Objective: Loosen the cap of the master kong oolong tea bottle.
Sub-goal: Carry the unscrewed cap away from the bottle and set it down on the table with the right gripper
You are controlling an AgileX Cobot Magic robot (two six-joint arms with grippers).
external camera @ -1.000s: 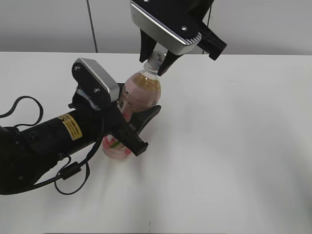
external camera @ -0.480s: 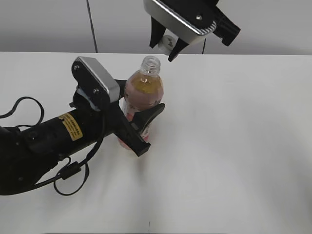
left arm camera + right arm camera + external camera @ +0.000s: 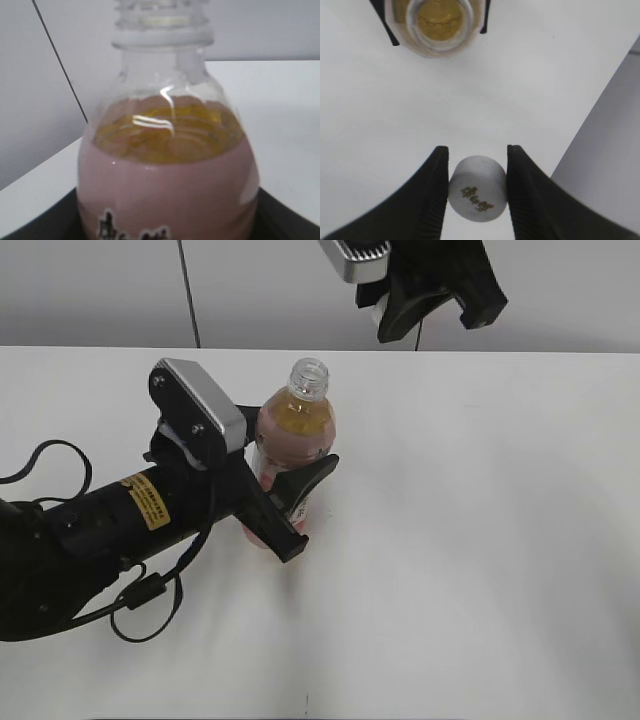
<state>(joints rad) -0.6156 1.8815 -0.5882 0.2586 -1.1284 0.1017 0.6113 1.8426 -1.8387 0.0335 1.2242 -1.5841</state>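
Observation:
The white cap (image 3: pixel 380 310) is clear of the bottle's opening. My right gripper should keep lowering the cap to the empty white table (image 3: pixel 408 520) until it touches, then let go.
The master kong oolong tea bottle (image 3: pixel 292 436) is held tilted above the white table with its neck open. It fills the left wrist view (image 3: pixel 167 165), and the right wrist view shows its open mouth (image 3: pixel 438 22) from above. My left gripper (image 3: pixel 283 492) is shut on the bottle's body at the label. My right gripper (image 3: pixel 388 312) is high up, to the upper right of the bottle, shut on the white cap (image 3: pixel 477 194). In the exterior view the cap (image 3: pixel 378 308) shows as a small white patch between the fingers.
The white table (image 3: pixel 480 540) spreads to the right and front of the bottle. A grey wall with a dark vertical seam (image 3: pixel 188 290) stands behind it. My left arm's black cable (image 3: pixel 50 455) loops on the table at the far left.
My right gripper has lifted the cap off the bottle's neck and carried it up and to the right. The bottle now stands straighter in the left gripper.

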